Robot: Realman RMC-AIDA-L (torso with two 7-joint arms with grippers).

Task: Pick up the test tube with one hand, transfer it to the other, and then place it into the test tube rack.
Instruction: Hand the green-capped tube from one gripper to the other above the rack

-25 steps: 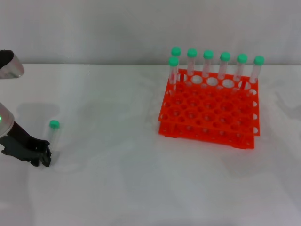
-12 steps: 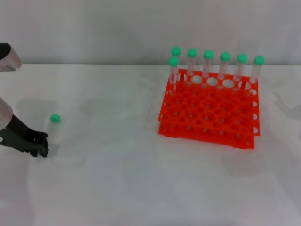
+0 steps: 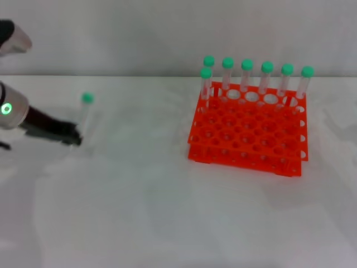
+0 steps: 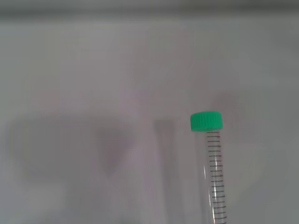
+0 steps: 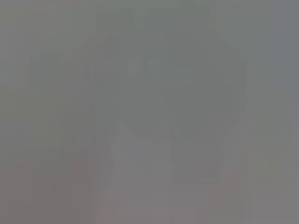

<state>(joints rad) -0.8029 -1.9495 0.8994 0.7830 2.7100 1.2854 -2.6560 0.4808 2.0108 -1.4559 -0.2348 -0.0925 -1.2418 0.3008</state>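
I should go on moving my right gripper toward the test tube's upper part [image 3: 85, 118], which is free above my left gripper, and close it below the green cap [image 3: 86, 107].
My left gripper [image 3: 73, 137], black on a silver wrist with a green ring, is at the left of the head view, lifted off the table. It is shut on the lower end of the test tube [image 3: 85, 114], a clear tube with a green cap that stands nearly upright. The left wrist view shows the tube [image 4: 214, 172] with its graduation marks and green cap. The orange-red test tube rack [image 3: 248, 134] stands at the right and holds several green-capped tubes along its back rows. My right gripper is out of view.
The white table [image 3: 145, 190] stretches between my left gripper and the rack. A pale wall runs behind the table's far edge. The right wrist view shows only a grey blur.
My left gripper has lifted the tube off the table and carried it up and to the right. The tube went from near the table to higher in the air, standing nearly upright all the while.
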